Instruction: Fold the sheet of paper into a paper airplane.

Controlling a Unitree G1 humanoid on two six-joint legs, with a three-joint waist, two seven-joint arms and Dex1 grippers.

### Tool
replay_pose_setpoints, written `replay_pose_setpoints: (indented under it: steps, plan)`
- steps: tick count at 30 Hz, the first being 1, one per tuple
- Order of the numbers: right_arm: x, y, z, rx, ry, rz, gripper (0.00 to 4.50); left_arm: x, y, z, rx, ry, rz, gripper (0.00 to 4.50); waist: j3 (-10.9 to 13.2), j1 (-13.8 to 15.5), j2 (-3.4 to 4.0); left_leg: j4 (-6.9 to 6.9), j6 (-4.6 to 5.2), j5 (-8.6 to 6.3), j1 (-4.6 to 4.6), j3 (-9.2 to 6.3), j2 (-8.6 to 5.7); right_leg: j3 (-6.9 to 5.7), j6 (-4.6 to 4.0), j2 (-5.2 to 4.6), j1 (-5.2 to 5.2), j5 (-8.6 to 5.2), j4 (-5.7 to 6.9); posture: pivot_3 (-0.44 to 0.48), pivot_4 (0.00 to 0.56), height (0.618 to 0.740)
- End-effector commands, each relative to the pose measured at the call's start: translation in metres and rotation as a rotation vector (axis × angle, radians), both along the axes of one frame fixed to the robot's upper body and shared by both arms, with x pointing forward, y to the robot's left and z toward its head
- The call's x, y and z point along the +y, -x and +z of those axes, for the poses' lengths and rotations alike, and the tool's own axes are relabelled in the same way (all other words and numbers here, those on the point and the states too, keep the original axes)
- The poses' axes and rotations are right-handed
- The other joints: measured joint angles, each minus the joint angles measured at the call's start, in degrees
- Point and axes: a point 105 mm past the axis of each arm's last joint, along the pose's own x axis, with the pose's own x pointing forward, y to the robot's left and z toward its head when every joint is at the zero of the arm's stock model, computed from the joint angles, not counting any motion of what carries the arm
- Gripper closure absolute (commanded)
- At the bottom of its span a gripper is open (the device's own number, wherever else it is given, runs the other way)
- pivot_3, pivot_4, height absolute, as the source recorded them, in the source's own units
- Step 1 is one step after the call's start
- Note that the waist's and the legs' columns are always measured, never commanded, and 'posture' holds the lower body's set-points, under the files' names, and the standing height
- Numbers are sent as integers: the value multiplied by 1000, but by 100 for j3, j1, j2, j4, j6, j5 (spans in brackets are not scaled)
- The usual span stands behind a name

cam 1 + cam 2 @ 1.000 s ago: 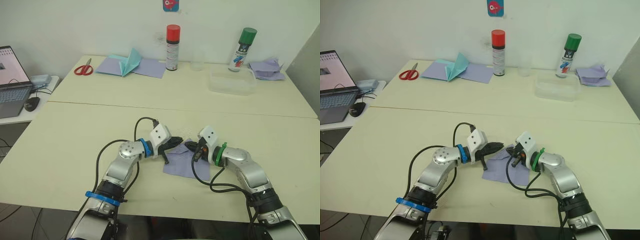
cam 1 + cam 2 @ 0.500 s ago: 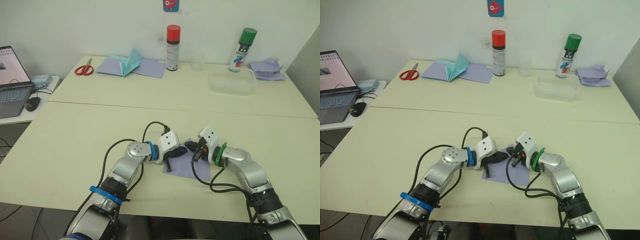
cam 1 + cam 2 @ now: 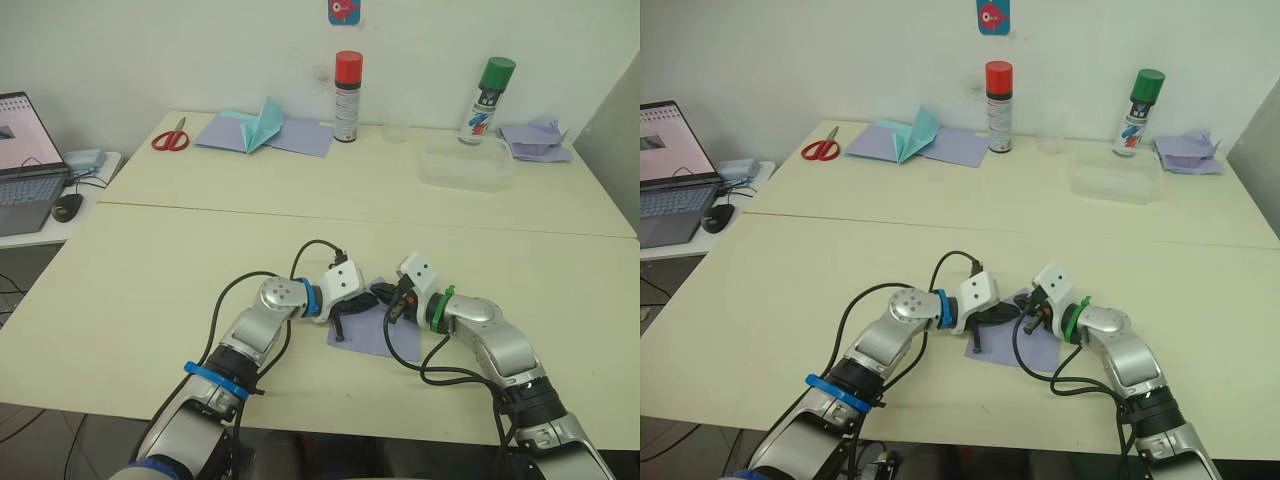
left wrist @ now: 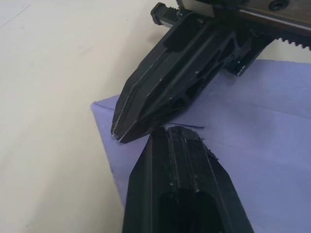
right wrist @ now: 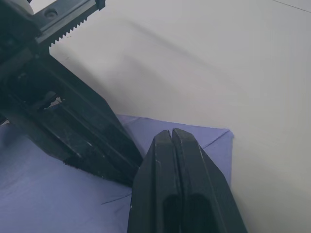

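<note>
The sheet (image 3: 362, 335) has a faint crease (image 4: 269, 109) running back from its pointed tip, so it will fold over into a narrower pointed shape when I raise its edge.
The lavender sheet of paper (image 3: 372, 330) lies flat on the near table between my two arms, with a crease and a folded corner (image 5: 221, 136) at its far edge. My left gripper (image 3: 356, 318) is shut over the sheet's left part, its two fingers together near the paper's far edge. My right gripper (image 3: 380, 293) is shut, its joined tips (image 5: 172, 133) resting on the paper's far edge. The two grippers almost touch tip to tip. No paper airplane shape shows.
On the far table stand a teal tent-shaped paper on lavender sheets (image 3: 262, 125), red scissors (image 3: 168, 135), a red-capped can (image 3: 347, 95), a green-capped can (image 3: 487, 100), a clear plastic box (image 3: 465, 165) and crumpled lavender scraps (image 3: 535, 140). A laptop (image 3: 20, 150) sits far left.
My left arm has moved right, bringing its gripper from the sheet's left edge onto the paper, up against the right gripper. The right arm has stayed put.
</note>
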Motion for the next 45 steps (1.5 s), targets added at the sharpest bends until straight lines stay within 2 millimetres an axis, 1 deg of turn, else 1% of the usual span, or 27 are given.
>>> replay_pose_setpoints:
  steps: [1, 5, 12, 14, 17, 21, 22, 24, 25, 26, 28, 30, 32, 36, 38, 40, 42, 45]
  plan:
    - [-2, 3, -9, 31, 20, -9, 4500, 26, -9, -10, 58, -35, 98, 4473, 0, -2, 0, 0, 0, 0, 0, 0, 0, 0, 0, 0, 0, 0, 0, 0, 150, 740]
    - [-2, 3, -9, 31, 24, -7, 4500, 38, -12, -7, 79, -35, 133, 4473, 0, -3, 0, -1, 0, 0, 1, 0, 3, 0, 0, 1, -1, 0, 0, 0, 150, 740]
    - [0, 2, -10, 32, 29, 2, 4500, 43, 9, -11, 130, -69, 32, 4473, -1, -9, 2, -2, 0, 0, 2, 2, 6, 0, 0, 1, -1, 0, 0, 0, 150, 740]
    - [0, 2, -10, 31, 30, 4, 4500, 49, 14, -15, 123, -111, 18, 4473, -1, -11, 2, -2, 0, 0, 2, 2, 7, 0, 0, 1, -1, 0, 0, 0, 150, 740]
    - [0, 1, -10, 30, 32, 7, 4500, 63, 14, -12, 122, -119, 52, 4473, -2, -19, 3, -3, 0, 0, 4, 3, 9, 3, 0, 1, -1, 0, 0, 0, 150, 740]
    - [1, 2, -10, 30, 32, 9, 4500, 69, 5, 11, 94, -8, 101, 4473, -2, -19, 2, -4, 0, 0, 4, 2, 10, 3, 0, 0, -2, 0, 0, 0, 150, 740]
    - [1, 2, -10, 30, 32, 10, 4500, 66, 1, 26, 84, 56, 99, 4473, -1, -18, 2, -3, 0, 0, 4, 2, 10, 2, 0, 0, -2, 0, 0, 0, 150, 740]
    - [0, 2, -10, 32, 33, 12, 4500, 59, -2, 48, 57, 136, 73, 4473, 0, -17, 2, -3, 0, 0, 2, 2, 10, 2, 0, 0, -5, 0, 1, 0, 150, 740]
    - [0, 2, -11, 32, 33, 13, 4500, 55, -2, 54, 41, 155, 56, 4473, 0, -14, 1, -3, 0, 0, 0, 2, 10, 1, 0, 0, -6, 0, 2, 0, 150, 740]
    - [0, 2, -11, 32, 33, 14, 4500, 52, -2, 57, 32, 161, 45, 4473, 0, -10, 1, -2, 0, 0, -2, 1, 10, 0, 0, 0, -6, 0, 1, 0, 150, 740]
    - [1, 2, -11, 32, 33, 17, 4500, 41, -4, 59, 19, 184, 35, 4473, 0, -7, 1, -2, 0, 0, -2, 2, 7, 1, 0, 0, -6, 0, 1, 0, 150, 740]
    - [3, 2, -11, 29, 30, 22, 4500, 29, -1, 50, 37, 169, 7, 4473, 0, -10, 1, -1, 0, 0, -2, 2, 4, 5, 0, 0, -4, 0, 0, 0, 150, 740]
    - [5, 1, -9, 26, 25, 24, 4500, 25, 2, 38, 38, 131, -13, 4473, 0, -28, 1, -1, 0, 0, -1, 5, 3, 11, 0, 1, -5, 0, 0, 0, 150, 740]
    - [11, -2, 4, -25, -43, 18, 4500, 28, 0, 3, 46, -1, 14, 4473, 0, -32, 1, -3, 0, 0, 0, 8, 2, 12, 0, 12, -11, 0, 1, 0, 150, 740]
    - [15, -1, 10, -52, -70, 23, 4500, 31, 2, -9, 45, -54, 6, 4473, 1, -18, 0, -3, -1, 0, -3, 7, 4, 10, -1, 20, -16, 0, 3, 0, 150, 740]
    - [20, 1, 14, -67, -93, 36, 4500, 33, 4, -17, 40, -97, -7, 4473, 1, -12, 1, -3, -1, 0, -5, 6, 7, 14, 0, 28, -15, 0, 3, 0, 150, 740]
    - [23, 2, 13, -68, -94, 43, 4500, 34, 5, -21, 49, -105, -9, 4473, 1, -11, 1, -3, -1, 0, -6, 8, 7, 25, 0, 27, -13, 0, 1, 0, 150, 740]
    - [24, 2, 3, -50, -39, 34, 4500, 33, 5, -21, 57, -96, -5, 4473, 1, -12, 1, -2, 0, 0, -6, 9, 8, 33, 0, 22, -12, 0, 1, 0, 150, 740]
